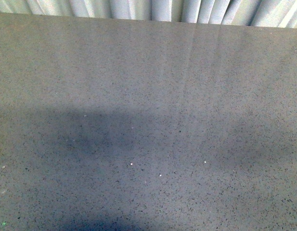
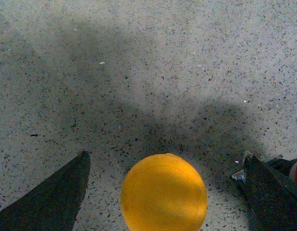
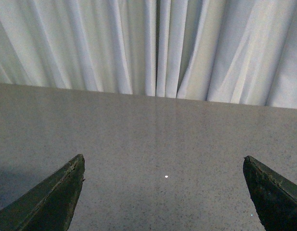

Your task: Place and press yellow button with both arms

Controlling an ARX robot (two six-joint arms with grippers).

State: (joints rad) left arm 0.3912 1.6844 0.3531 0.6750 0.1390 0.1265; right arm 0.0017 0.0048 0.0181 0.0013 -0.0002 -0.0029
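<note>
My gripper will lift the yellow button (image 2: 163, 195), and the button's hidden black collar and base should come along with the cap, because the red thing next to it has a black body (image 2: 277, 166).
The yellow button (image 2: 163, 191) shows only in the left wrist view, as a round orange-yellow cap seen from above; its collar and base are hidden under the cap. My left gripper (image 2: 166, 161) is open, its dark fingers (image 2: 57, 197) wide apart on either side of the cap and not touching it. My right gripper (image 3: 163, 163) is open and empty, above bare speckled tabletop, facing the curtain. Neither gripper nor the button shows in the front view.
The grey speckled tabletop (image 1: 148, 120) fills the front view, with soft shadows on its near part. A white pleated curtain (image 3: 153, 43) hangs behind the table's far edge. A small red and black thing (image 2: 296, 169) sits at the left wrist view's edge.
</note>
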